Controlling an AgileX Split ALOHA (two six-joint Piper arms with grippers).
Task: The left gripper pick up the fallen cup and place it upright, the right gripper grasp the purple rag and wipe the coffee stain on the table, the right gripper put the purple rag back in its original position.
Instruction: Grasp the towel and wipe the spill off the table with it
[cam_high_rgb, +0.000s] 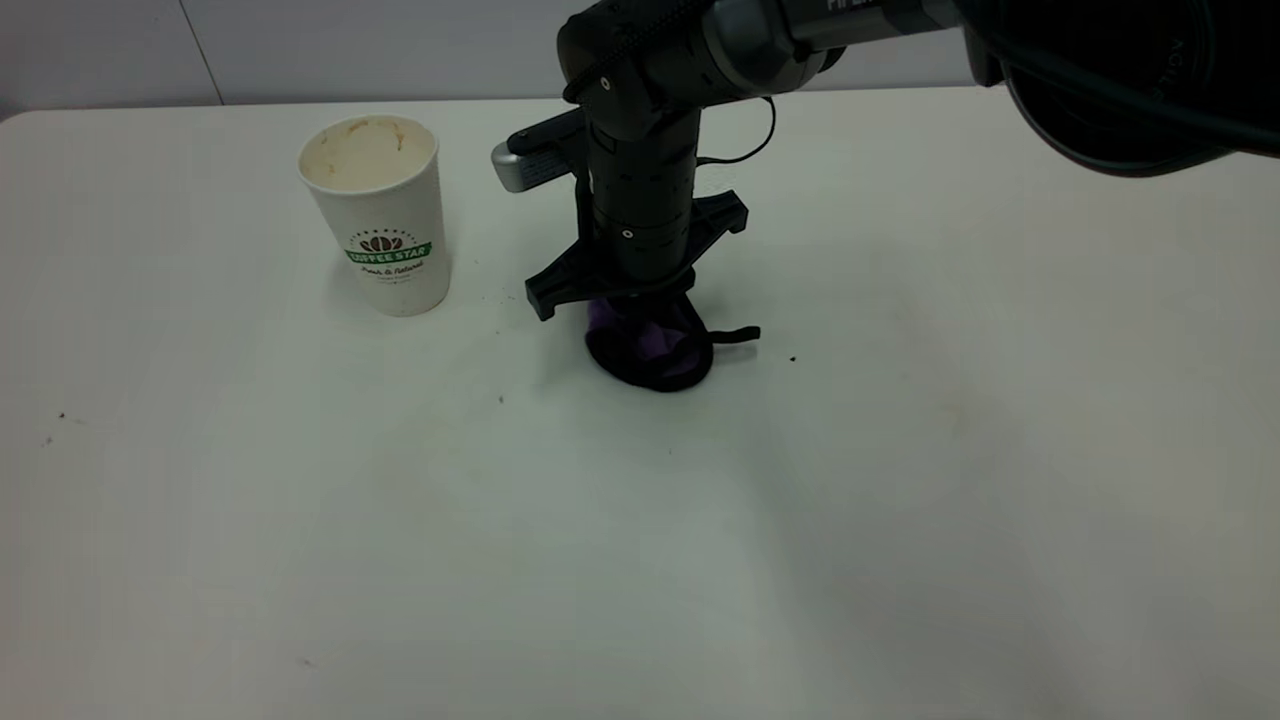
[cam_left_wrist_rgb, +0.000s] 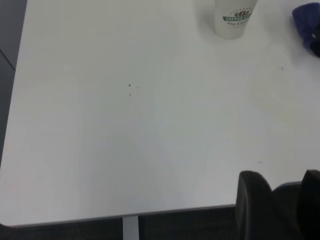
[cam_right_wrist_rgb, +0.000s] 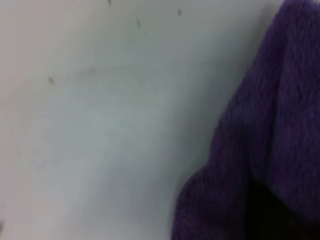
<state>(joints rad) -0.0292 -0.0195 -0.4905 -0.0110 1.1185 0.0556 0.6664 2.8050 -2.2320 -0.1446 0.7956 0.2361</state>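
Dark specks (cam_high_rgb: 500, 398) are lying between the cup and the purple rag. Next, my right gripper wipes the rag back toward the cup before returning the rag.
The cup (cam_high_rgb: 380, 215) stands upright on the table (cam_high_rgb: 700, 560) at the back left, its green band facing the camera. It also shows far off in the left wrist view, as the cup (cam_left_wrist_rgb: 234, 19). My right gripper (cam_high_rgb: 642, 318) points straight down at the table's middle and is shut on the purple rag (cam_high_rgb: 650, 348), bunched and pressed on the surface. The rag (cam_right_wrist_rgb: 270, 130) fills much of the right wrist view. The coffee stain is hidden or gone from view. My left gripper (cam_left_wrist_rgb: 285, 202) hovers open and empty over the table's near edge, out of the exterior view.
Tiny dark specks (cam_high_rgb: 793, 358) lie right of the rag, one more (cam_high_rgb: 501, 399) to its left, and others (cam_high_rgb: 60, 415) near the left edge. The right arm's upper links (cam_high_rgb: 900, 30) hang over the back right. White tabletop spreads in front.
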